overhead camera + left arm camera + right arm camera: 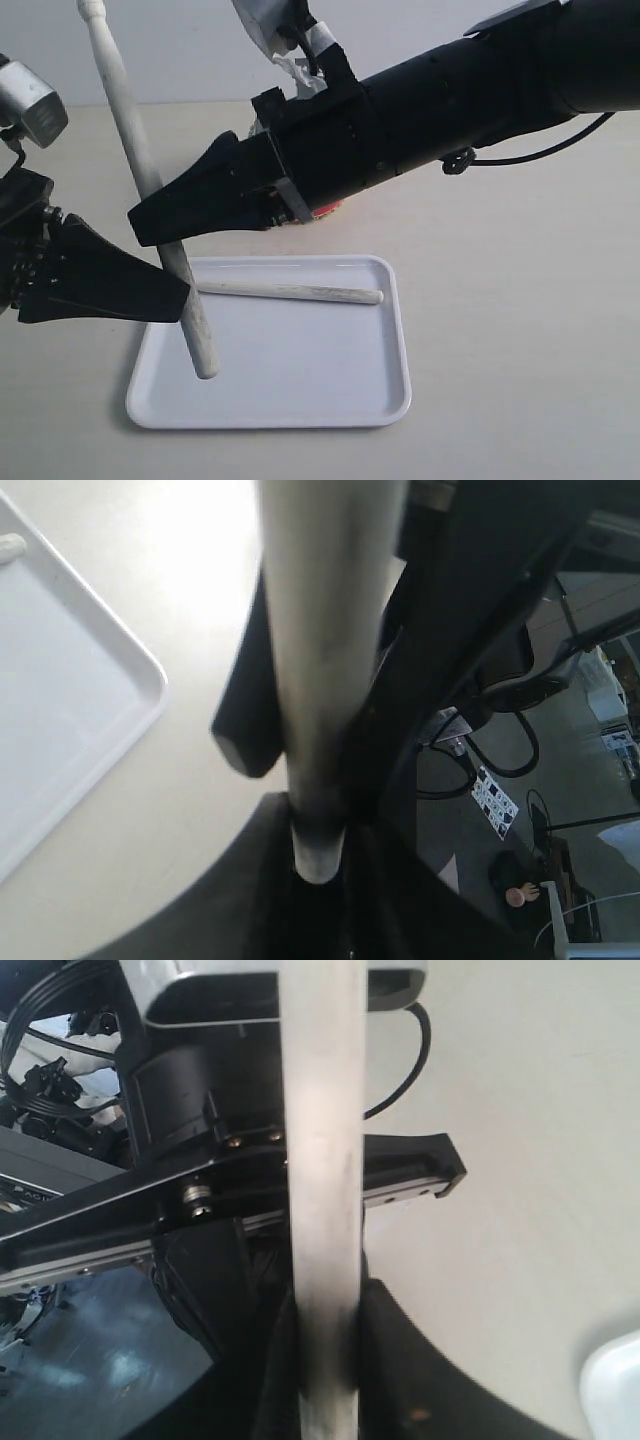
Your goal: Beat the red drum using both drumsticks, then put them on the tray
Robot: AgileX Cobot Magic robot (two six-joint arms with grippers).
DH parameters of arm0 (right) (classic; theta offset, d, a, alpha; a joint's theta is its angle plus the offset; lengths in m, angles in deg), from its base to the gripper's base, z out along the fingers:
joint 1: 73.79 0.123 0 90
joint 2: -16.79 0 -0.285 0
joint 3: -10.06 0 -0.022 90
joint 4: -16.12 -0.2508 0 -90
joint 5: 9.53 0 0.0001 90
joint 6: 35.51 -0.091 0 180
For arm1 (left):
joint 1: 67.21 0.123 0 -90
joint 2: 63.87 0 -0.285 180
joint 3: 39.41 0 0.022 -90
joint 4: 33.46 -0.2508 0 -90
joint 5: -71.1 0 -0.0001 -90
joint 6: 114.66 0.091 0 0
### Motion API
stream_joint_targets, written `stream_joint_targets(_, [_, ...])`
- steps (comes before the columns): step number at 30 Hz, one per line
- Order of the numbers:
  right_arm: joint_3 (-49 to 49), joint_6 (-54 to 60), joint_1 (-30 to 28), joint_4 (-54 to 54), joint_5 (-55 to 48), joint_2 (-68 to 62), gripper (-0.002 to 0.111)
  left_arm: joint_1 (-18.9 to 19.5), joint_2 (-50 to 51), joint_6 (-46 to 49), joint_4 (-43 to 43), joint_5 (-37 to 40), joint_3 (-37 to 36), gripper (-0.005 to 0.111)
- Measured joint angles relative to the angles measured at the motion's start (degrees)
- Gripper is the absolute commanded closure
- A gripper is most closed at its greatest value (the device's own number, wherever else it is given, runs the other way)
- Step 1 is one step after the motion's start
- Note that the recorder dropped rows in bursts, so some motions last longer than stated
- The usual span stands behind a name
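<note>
The steeply tilted drumstick (201, 348) is pinched by both my grippers, so my left gripper should open and move away before my right gripper lays the drumstick flat on the tray (268, 376).
One drumstick (120, 90) stands steeply tilted, its rounded tip up and its blunt end low over the white tray (300, 400). My right gripper (145, 218) reaches across and is shut on its middle; in the right wrist view the stick (320, 1080) is pinched between the fingers (325, 1310). My left gripper (181, 292) closes on the same stick (325, 630) near its lower end (318, 820). The second drumstick (300, 292) lies flat across the tray. The red drum (328, 211) shows only as a red sliver behind my right arm.
The tray's rounded corner (60, 680) shows in the left wrist view with the lying stick's tip (8, 546). Another tray corner (615, 1380) shows in the right wrist view. Bare beige tabletop (520, 330) lies to the tray's right. A black cable (520, 158) hangs below my right arm.
</note>
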Motion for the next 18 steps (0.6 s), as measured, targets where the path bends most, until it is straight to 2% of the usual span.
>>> stream_joint_targets(3, [0.0, 0.0, 0.0, 0.0, 0.44, 0.0, 0.108, 0.0, 0.0, 0.0, 0.0, -0.13, 0.0, 0.107])
stream_joint_targets(6, [0.0, -0.13, 0.0, 0.0, 0.57, 0.0, 0.108, 0.0, 0.0, -0.59, 0.0, -0.28, 0.0, 0.097])
stream_joint_targets(9, [0.0, -0.26, 0.0, 0.0, 0.57, 0.0, 0.108, 0.0, 0.0, -1.2, 0.0, -0.28, 0.0, 0.076])
stream_joint_targets(11, [0.0, -0.48, 0.0, 0.0, 0.61, 0.0, 0.108, 0.0, 0.0, -1.45, 0.08, -0.5, 0.0, 0.058])
stream_joint_targets(12, [0.0, -0.48, 0.0, 0.0, 0.61, 0.0, 0.108, 0.0, 0.0, -1.45, 0.12, -0.77, 0.0, 0.042])
stream_joint_targets(13, [0.0, -0.59, 0.0, 0.0, 0.61, 0.0, 0.108, 0.0, 0.0, -1.57, 0.23, -0.99, 0.0, 0.038])
stream_joint_targets(15, [0.0, -1.24, 0.0, 0.0, 1.41, 0.0, 0.108, 0.0, 0.0, -2.79, -0.65, -0.99, 0.0, 0.039])
stream_joint_targets(17, [0.0, -3.67, 0.0, 1.69, 4.3, 0.0, 0.108, 0.0, 0.0, -6.33, -3.36, -0.99, 0.0, 0.052])
stream_joint_targets(18, [0.0, -5.14, 0.0, 3.26, 5.82, 0.0, 0.108, 0.0, 0.0, -7.56, -4.8, -0.99, 0.0, 0.063])
